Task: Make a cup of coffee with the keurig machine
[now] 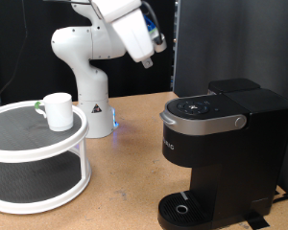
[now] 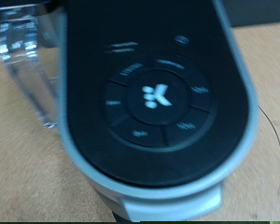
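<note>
The keurig machine's drip tray (image 1: pixel 182 209) is empty. Next, my gripper turns away from the button panel and moves to the white cup on the stand (image 1: pixel 58 112) before brewing.
The keurig machine (image 1: pixel 221 144) stands on the wooden table at the exterior view's right, lid shut, with nothing on its round drip tray (image 1: pixel 187 209). The white cup (image 1: pixel 60 110) stands on the top shelf of a white round two-tier stand (image 1: pixel 19 144) at the exterior view's left. My gripper (image 1: pixel 146 56) hangs high in the air above and to the left of the machine, apart from it and from the cup. Nothing shows between its fingers. The wrist view is blurred and shows the machine's round button panel (image 2: pixel 154 98) from above; no fingers show there.
Nothing lies on the stand's top shelf beside the cup. The robot's white base (image 1: pixel 91 101) stands behind the stand. The machine's clear water tank (image 2: pixel 23 61) shows beside the panel. A black backdrop rises behind the table.
</note>
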Controlling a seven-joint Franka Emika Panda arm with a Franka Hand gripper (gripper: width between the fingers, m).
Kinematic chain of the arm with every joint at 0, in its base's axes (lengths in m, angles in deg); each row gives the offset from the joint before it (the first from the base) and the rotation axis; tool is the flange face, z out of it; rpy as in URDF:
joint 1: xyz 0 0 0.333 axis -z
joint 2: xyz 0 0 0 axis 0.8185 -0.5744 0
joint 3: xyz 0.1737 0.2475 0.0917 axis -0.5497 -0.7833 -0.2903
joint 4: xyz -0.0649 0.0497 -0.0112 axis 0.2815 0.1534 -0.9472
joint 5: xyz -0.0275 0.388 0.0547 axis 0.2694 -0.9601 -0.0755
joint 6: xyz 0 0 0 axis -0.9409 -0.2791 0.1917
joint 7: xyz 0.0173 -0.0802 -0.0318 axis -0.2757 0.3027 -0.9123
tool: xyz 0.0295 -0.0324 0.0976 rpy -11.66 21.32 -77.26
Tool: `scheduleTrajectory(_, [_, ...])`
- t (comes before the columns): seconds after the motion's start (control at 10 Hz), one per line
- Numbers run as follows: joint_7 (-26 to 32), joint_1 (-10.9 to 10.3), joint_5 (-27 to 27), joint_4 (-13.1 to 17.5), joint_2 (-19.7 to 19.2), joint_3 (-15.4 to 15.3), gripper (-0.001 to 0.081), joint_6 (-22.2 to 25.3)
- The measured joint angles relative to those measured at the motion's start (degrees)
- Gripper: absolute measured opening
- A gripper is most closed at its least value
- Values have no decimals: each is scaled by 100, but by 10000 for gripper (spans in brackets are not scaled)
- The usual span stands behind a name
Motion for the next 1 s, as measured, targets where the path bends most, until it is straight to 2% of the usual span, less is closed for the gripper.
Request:
scheduleTrajectory(0.2, [-1002, 3, -136, -290, 89, -48, 4, -669])
scheduleTrajectory(0.3, [-1294, 28, -131, -398, 179, -48, 4, -733])
scheduleTrajectory(0.6, [-1139, 136, 947, -407, 489, -17, 4, 250])
scheduleTrajectory(0.7, [-1050, 148, 1115, -407, 605, 15, 4, 482])
scheduleTrajectory(0.9, [-849, 147, 1058, -509, 835, 88, 4, 514])
scheduleTrajectory(1.0, [-965, 148, 1066, -511, 824, 81, 4, 497])
